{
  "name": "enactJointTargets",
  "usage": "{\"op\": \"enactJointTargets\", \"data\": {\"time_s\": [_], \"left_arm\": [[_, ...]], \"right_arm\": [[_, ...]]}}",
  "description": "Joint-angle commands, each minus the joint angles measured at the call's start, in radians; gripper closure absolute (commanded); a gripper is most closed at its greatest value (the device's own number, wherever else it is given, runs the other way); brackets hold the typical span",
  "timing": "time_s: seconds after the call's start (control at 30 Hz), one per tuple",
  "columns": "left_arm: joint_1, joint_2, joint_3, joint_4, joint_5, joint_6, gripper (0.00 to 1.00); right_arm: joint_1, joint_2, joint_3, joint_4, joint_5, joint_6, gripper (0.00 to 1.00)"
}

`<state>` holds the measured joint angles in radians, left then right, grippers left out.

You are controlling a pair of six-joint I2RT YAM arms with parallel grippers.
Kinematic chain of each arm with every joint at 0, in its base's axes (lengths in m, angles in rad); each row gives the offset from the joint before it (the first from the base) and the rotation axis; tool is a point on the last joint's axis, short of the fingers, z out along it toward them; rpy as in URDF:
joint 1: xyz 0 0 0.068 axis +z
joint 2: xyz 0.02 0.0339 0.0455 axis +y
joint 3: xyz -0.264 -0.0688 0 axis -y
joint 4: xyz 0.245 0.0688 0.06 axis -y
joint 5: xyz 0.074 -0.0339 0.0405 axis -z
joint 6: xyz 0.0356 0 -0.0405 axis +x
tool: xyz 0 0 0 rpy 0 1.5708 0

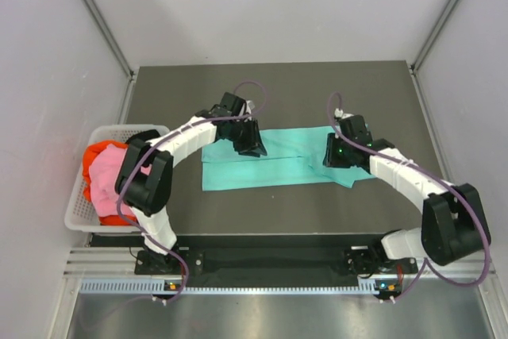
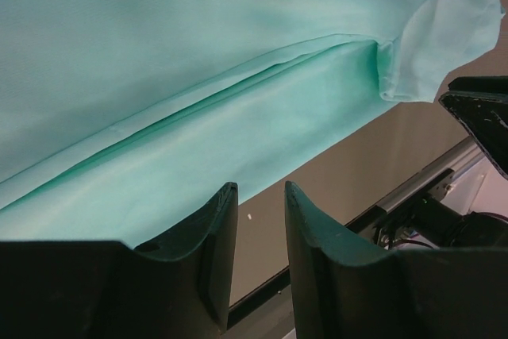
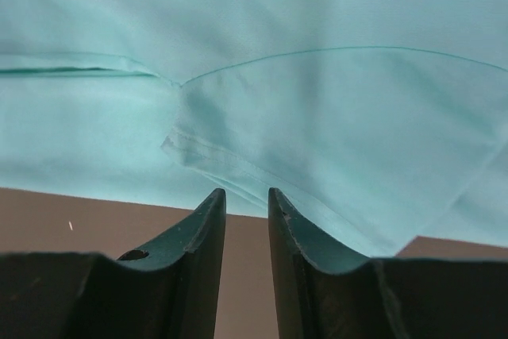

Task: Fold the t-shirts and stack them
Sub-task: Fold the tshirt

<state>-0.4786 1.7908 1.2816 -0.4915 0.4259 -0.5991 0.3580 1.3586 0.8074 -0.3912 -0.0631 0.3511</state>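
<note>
The sleeve (image 1: 339, 175) is sticking out past the teal t-shirt's near edge. My right gripper should first take the sleeve's outer corner (image 1: 349, 185) and fold it back onto the t-shirt.
A teal t-shirt (image 1: 278, 166) lies folded lengthwise into a long band across the middle of the table. My left gripper (image 1: 252, 148) hovers over its left part, open and empty; in the left wrist view (image 2: 260, 190) the jaws stand apart over the cloth's (image 2: 198, 77) near edge. My right gripper (image 1: 336, 158) hovers over the right part with the sleeve, open and empty; in the right wrist view (image 3: 246, 194) the jaws stand apart by a sleeve hem (image 3: 214, 160). Pink (image 1: 111, 180) and red-orange (image 1: 97, 152) shirts lie bunched in the basket. The black shirt is partly in view in the basket.
A white lattice basket (image 1: 77, 208) stands at the table's left edge. The dark table (image 1: 278, 89) has metal frame posts at its back corners and a rail along the near edge (image 1: 270, 260).
</note>
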Motion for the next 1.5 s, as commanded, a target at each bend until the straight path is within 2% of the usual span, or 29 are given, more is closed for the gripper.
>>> {"op": "enactJointTargets", "data": {"time_s": [0.0,0.13,0.2,0.37,0.53,0.67,0.9,1.0,1.1,1.13,1.2,1.47], "left_arm": [[-0.032,0.027,0.039,0.114,0.034,-0.050,0.65],[-0.058,0.080,0.068,0.140,0.048,-0.068,0.66],[-0.063,0.091,0.084,0.142,0.047,-0.073,0.66],[-0.069,0.119,0.123,0.198,0.085,-0.114,0.70],[-0.116,0.156,0.148,0.275,0.135,-0.154,0.70],[-0.138,0.202,0.159,0.346,0.148,-0.171,0.69],[-0.134,0.254,0.225,0.222,0.051,-0.104,0.69],[-0.120,0.240,0.229,0.157,-0.004,-0.073,0.69],[-0.111,0.222,0.222,0.102,-0.041,-0.054,0.69],[-0.106,0.214,0.204,0.108,-0.042,-0.053,0.69],[-0.106,0.196,0.177,0.122,-0.035,-0.053,0.69],[-0.104,0.163,0.144,0.162,-0.001,-0.079,0.69]], "right_arm": [[-0.004,-0.081,-0.016,-0.049,0.158,0.117,0.71],[-0.068,-0.147,-0.085,-0.081,0.232,0.242,0.69],[-0.099,-0.187,-0.131,-0.101,0.247,0.325,0.65],[-0.125,-0.291,-0.224,-0.094,0.246,0.485,0.64],[-0.125,-0.374,-0.298,-0.081,0.296,0.566,0.63],[-0.126,-0.420,-0.382,0.017,0.304,0.583,0.63],[-0.126,-0.325,-0.404,0.083,0.278,0.580,0.64],[-0.126,-0.322,-0.425,0.112,0.284,0.592,0.68],[-0.126,-0.329,-0.430,0.118,0.307,0.592,0.80],[-0.126,-0.338,-0.429,0.117,0.309,0.586,0.91],[-0.126,-0.354,-0.421,0.121,0.313,0.575,1.00],[-0.126,-0.401,-0.366,0.103,0.344,0.523,1.00]]}}
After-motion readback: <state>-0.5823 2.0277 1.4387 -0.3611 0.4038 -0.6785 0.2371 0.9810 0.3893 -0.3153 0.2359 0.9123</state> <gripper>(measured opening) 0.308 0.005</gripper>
